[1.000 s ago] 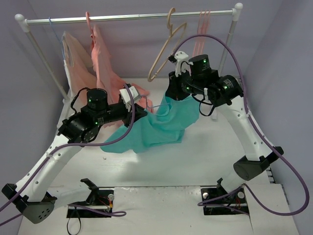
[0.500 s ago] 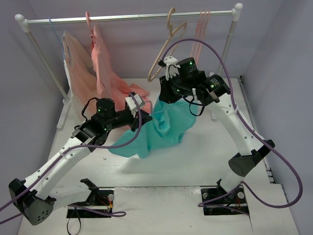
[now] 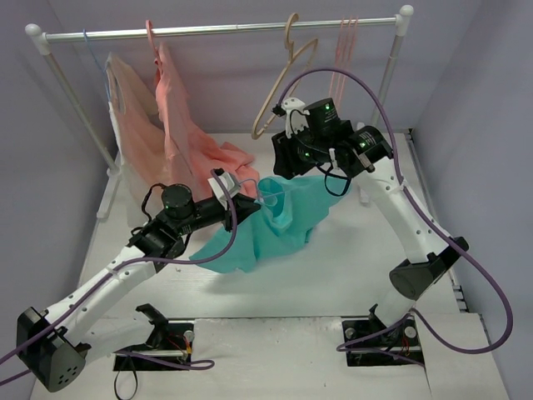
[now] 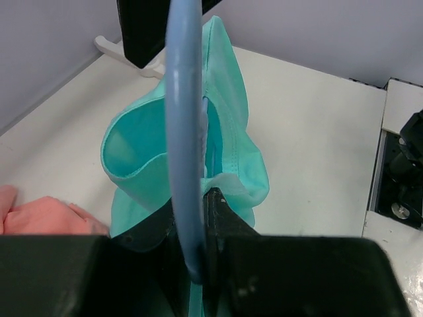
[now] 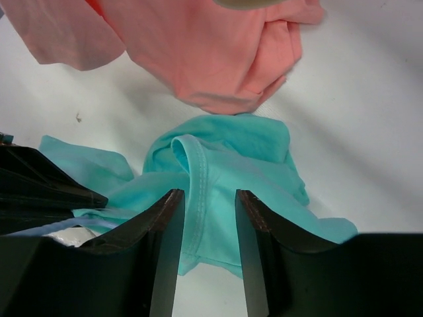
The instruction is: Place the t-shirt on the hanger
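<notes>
My right gripper should come down to the t-shirt's loose far shoulder and pinch that shoulder point(image 3: 299, 197) over the hanger's wire, since the wire reaches into the open collar point(image 3: 272, 197).
The teal t-shirt point(image 3: 279, 229) hangs above the white table from the hanger in my left gripper, its collar edge raised towards the right gripper. It also shows in the left wrist view point(image 4: 238, 152) and the right wrist view point(image 5: 244, 178). My left gripper point(image 3: 244, 200) point(image 4: 198, 264) is shut on the thin light-blue hanger point(image 4: 183, 132) point(image 3: 260, 190). The hanger's wire reaches out against the shirt's open collar. My right gripper point(image 3: 283, 167) point(image 5: 208, 198) is open just above the shirt, and the collar seam shows in the gap between its fingers.
A clothes rail point(image 3: 216, 31) spans the back, with a pale peach garment point(image 3: 125, 92), a salmon-pink garment point(image 3: 179, 125) point(image 5: 218, 53) trailing onto the table, a beige hanger point(image 3: 283, 83) and pink hangers point(image 3: 341, 50). Rail legs stand at both sides.
The right gripper has lowered, and the shirt that hung from it has come free of its fingers. The left gripper has lowered the hanger at the shirt's collar.
</notes>
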